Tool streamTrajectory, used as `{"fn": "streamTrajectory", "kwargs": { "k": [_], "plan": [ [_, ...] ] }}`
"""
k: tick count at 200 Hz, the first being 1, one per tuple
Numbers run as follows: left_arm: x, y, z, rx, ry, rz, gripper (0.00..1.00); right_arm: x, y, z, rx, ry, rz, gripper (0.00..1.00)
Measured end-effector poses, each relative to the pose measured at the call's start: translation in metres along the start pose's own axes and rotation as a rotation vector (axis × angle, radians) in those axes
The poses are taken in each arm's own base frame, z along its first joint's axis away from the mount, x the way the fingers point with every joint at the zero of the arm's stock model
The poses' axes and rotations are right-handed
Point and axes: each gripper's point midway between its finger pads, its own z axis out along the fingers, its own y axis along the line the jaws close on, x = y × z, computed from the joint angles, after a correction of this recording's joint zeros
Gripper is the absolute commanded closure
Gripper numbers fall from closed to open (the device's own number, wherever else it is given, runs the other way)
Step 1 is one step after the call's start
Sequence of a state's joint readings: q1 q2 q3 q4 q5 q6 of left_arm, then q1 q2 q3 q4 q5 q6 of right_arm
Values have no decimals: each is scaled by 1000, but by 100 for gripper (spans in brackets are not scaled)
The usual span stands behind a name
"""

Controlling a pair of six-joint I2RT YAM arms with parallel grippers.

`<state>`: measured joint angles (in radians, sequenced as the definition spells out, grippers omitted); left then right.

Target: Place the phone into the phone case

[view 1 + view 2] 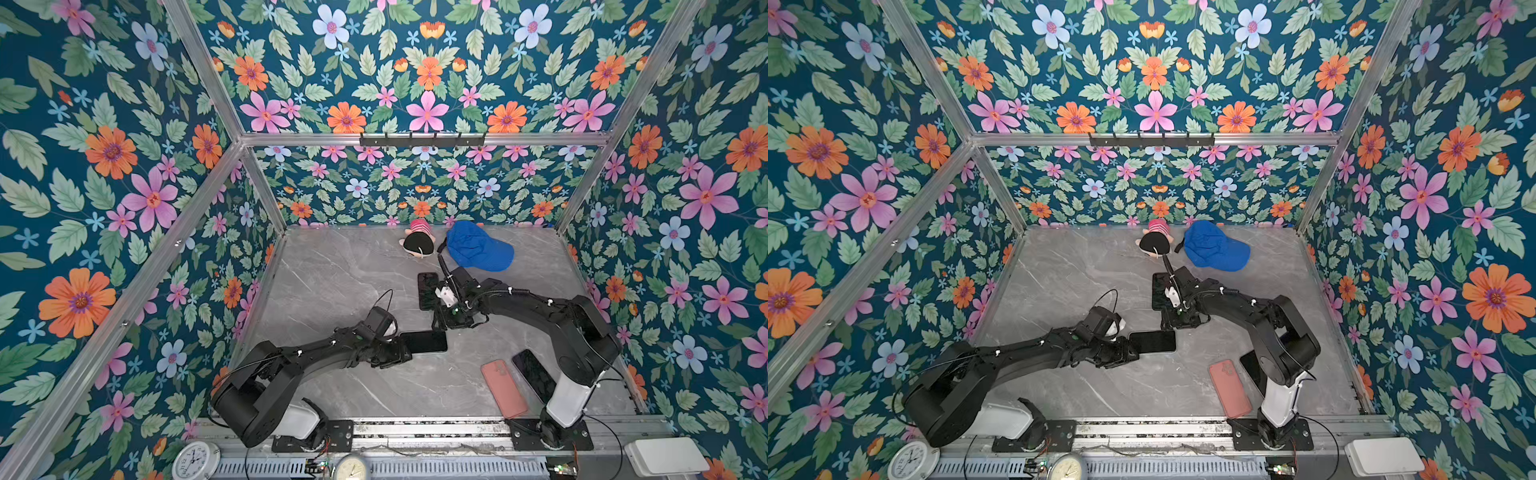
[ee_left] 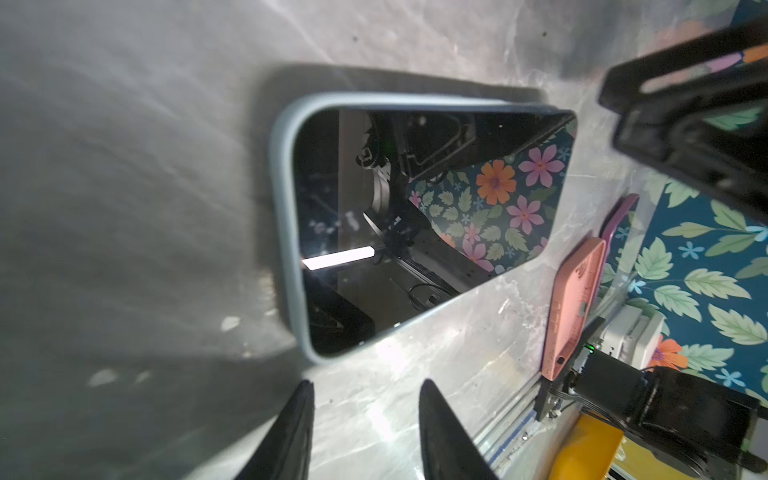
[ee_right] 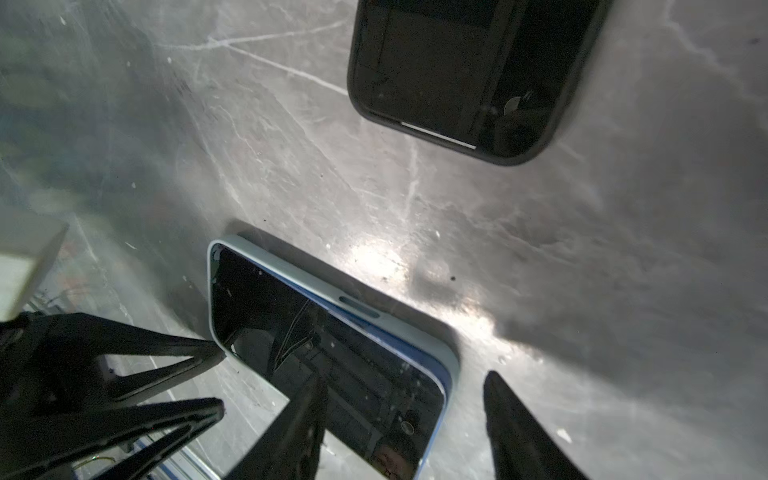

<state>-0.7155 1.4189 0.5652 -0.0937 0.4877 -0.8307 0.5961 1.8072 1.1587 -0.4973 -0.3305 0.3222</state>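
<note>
The phone's blue side sticks up above the case's far long edge (image 3: 382,334). Next, I turn the case until that edge faces my right gripper, and then pinch it.
The phone (image 1: 424,341) (image 1: 1152,341), its dark screen up, lies flat in a pale blue phone case (image 2: 286,232) (image 3: 415,328) near the table's middle. In the right wrist view a strip of the phone's blue side shows above the case rim along one long edge. My left gripper (image 1: 406,349) (image 1: 1133,348) (image 2: 368,384) is open at the phone's left end, with bare table between its fingers (image 3: 208,345). My right gripper (image 1: 441,329) (image 1: 1173,327) (image 3: 405,380) is open above the phone's right corner, one finger over the screen and the other outside the case.
A black-cased phone (image 1: 428,291) (image 3: 469,75) lies just behind the right gripper. A pink case (image 1: 503,388) (image 2: 573,307) and a dark phone (image 1: 534,374) lie near the right arm's base. A blue cap (image 1: 478,245) and a plush doll (image 1: 419,243) lie at the back.
</note>
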Motion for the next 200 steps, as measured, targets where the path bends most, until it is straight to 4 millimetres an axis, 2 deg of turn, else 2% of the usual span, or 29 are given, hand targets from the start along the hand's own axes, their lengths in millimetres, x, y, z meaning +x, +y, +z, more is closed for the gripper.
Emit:
{"fn": "streamTrajectory", "kwargs": {
  "k": [49,84,130,200],
  "plan": [
    [-3,-7,11,33,16,1,60,5,0,15,-34,39,-24,44],
    [-6,-11,15,47,17,6,61,10,5,17,-80,46,-26,50],
    [-17,-17,22,67,18,17,62,28,12,17,-104,79,-35,57],
    [-36,-7,16,46,-28,15,65,49,27,22,-155,113,-15,65]
  ]
}}
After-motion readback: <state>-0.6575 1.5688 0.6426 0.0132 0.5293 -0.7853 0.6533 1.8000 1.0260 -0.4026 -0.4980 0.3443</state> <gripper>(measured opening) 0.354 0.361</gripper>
